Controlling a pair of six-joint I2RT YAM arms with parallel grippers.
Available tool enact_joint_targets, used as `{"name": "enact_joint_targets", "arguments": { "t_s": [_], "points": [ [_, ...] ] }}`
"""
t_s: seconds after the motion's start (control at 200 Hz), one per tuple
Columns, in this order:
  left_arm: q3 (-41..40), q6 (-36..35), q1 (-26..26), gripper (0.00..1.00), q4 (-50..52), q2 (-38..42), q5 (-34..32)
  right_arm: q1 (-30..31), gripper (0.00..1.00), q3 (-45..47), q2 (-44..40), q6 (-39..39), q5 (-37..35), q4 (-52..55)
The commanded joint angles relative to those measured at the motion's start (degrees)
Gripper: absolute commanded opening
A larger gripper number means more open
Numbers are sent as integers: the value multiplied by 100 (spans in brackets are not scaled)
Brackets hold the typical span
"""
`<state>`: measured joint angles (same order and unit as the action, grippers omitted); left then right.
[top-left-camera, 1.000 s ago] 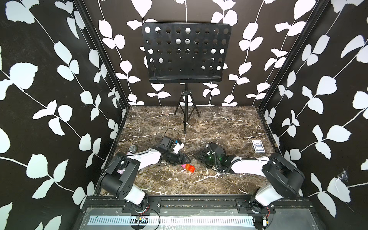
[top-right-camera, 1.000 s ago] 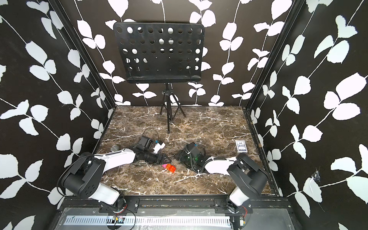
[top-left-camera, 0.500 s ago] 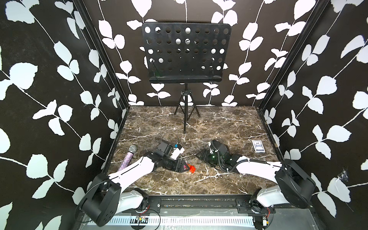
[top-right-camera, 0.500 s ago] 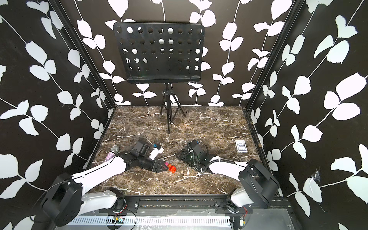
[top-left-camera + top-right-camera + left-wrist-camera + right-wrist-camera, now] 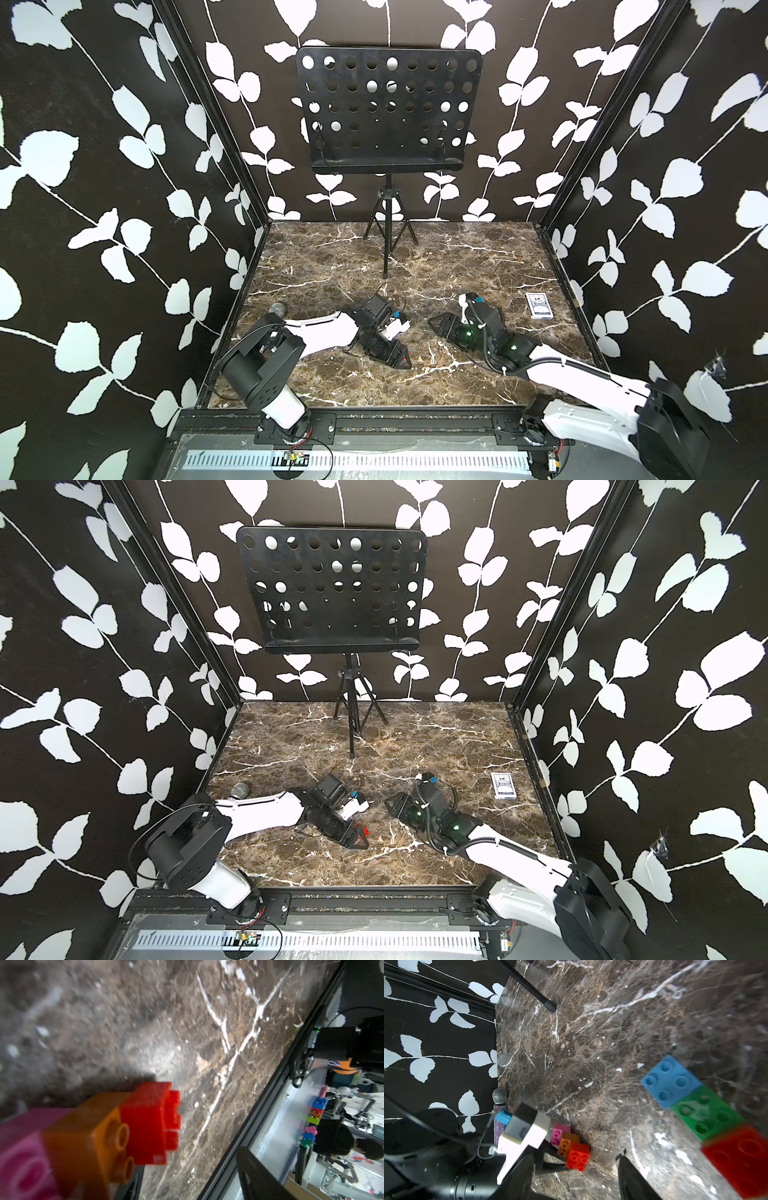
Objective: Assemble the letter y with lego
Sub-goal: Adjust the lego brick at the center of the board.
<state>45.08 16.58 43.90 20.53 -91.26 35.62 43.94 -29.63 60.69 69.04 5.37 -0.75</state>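
Note:
My left gripper has the pink, orange and red row [image 5: 570, 1146] lying outside its finger, so next I will move it outward to the far side of the row and then approach the pink end [image 5: 557, 1134].
The lego lies in two joined pieces on the marble table [image 5: 457, 257]. A row of pink [image 5: 557, 1135], orange [image 5: 566, 1144] and red [image 5: 578, 1156] bricks lies against the outside of one finger of my left gripper [image 5: 357, 839]. In the left wrist view the pink [image 5: 22, 1157], orange [image 5: 87, 1136] and red [image 5: 149, 1122] bricks sit close beside the left gripper [image 5: 190, 1159]. It is open, with bare table between its fingers. A blue [image 5: 670, 1082], green [image 5: 706, 1113] and red [image 5: 741, 1157] piece lies beside my open right gripper [image 5: 576, 1176], hidden in both top views.
A black music stand [image 5: 388, 112] on a tripod stands at the back middle. A blue-patterned card box [image 5: 539, 311] lies at the right. A microphone [image 5: 277, 309] lies by the left wall. The table's front rail [image 5: 270, 1095] runs close to the left gripper.
The left gripper has slid toward the front right and now covers most of the pink-orange-red row in the top views. Both arms swung out, and only the left one swung back. The right gripper has moved a little to the right.

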Motion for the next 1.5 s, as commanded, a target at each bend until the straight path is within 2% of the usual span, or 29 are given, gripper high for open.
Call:
{"name": "enact_joint_targets", "arguments": {
  "t_s": [0.0,0.215,0.39,0.535,0.66,0.775,0.885,1.06,1.19,1.325,1.49],
  "points": [
    [347,-184,0,72,-83,-154,-320,-82,64,110,-318,62,-325,360],
    [888,-164,-12,72,-354,-603,-503,-159,64,105,-422,9,-252,589],
    [1016,242,-13,71,-636,-872,2,-181,64,-35,-258,-100,-139,652],
    [987,68,-51,72,-472,-444,133,-176,64,-224,33,-200,24,635],
    [1114,-19,-336,72,-199,-19,294,-183,64,-447,460,-267,336,520],
    [1335,-155,-961,72,-122,81,282,-176,64,-600,872,-268,567,295],
    [1813,-600,-1118,73,-17,-327,24,-183,64,-701,1124,-261,632,166],
    [2753,-742,-1090,72,-44,-1436,530,-177,64,-705,1199,-264,605,216],
    [3419,-922,-968,71,303,-2114,746,-184,64,-580,1016,-206,450,287],
    [3631,-1052,-858,70,514,-2458,876,-197,64,-544,814,-248,381,469],
    [3525,-1433,-804,69,892,-2491,920,-215,64,-529,784,-294,423,515]
  ]
}}
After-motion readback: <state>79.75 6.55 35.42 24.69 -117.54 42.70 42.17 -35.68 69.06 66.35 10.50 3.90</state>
